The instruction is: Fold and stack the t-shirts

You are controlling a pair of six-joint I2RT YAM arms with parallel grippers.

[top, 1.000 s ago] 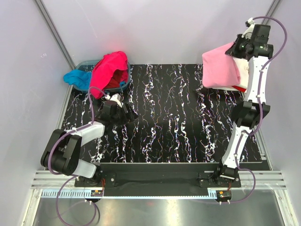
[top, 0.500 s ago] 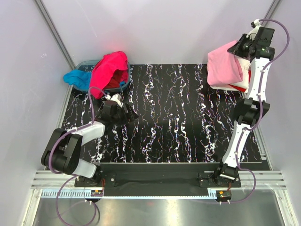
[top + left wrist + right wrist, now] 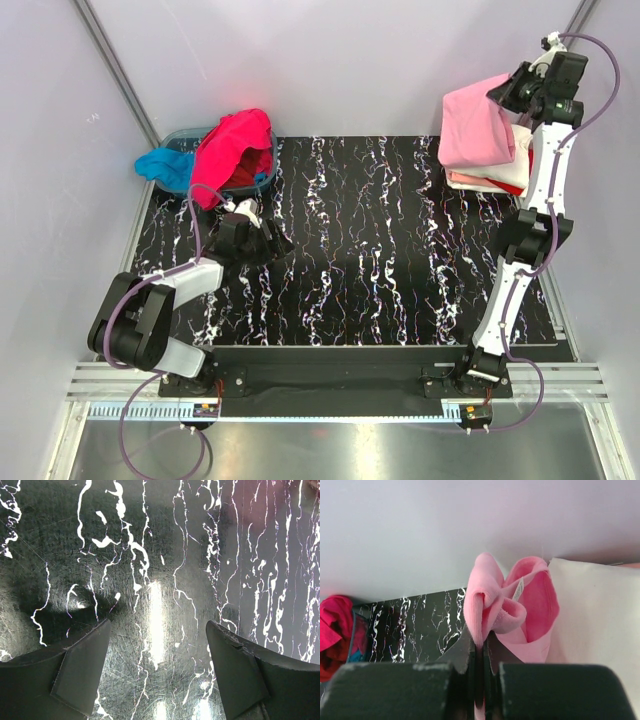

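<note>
The light pink t-shirt's lower end touches the pile's near edge (image 3: 476, 168), so my right gripper goes on laying the t-shirt over the cream white shirt (image 3: 522, 148) until the t-shirt is flat.
My right gripper (image 3: 507, 93) is raised at the far right corner, shut on the collar edge of a light pink t-shirt (image 3: 474, 128) that hangs below it. In the right wrist view the pink cloth (image 3: 492, 611) is pinched between the closed fingers, beside a cream white shirt (image 3: 597, 625). Under the hanging shirt lies a small pile with cream white (image 3: 512, 172) and red (image 3: 508, 187) layers. My left gripper (image 3: 157, 672) is open and empty, low over the black marbled table (image 3: 160, 570). A hot pink shirt (image 3: 232, 148) and a bright blue shirt (image 3: 165, 166) sit in and over the basin.
A grey-blue plastic basin (image 3: 262, 180) stands at the far left corner of the table. White walls enclose the back and sides. The left arm (image 3: 150, 310) reaches forward along the left side, with its gripper (image 3: 262, 240) just in front of the basin.
My right gripper has moved right and back with the light pink t-shirt, which now hangs closer over the pile. The left arm has hardly moved.
</note>
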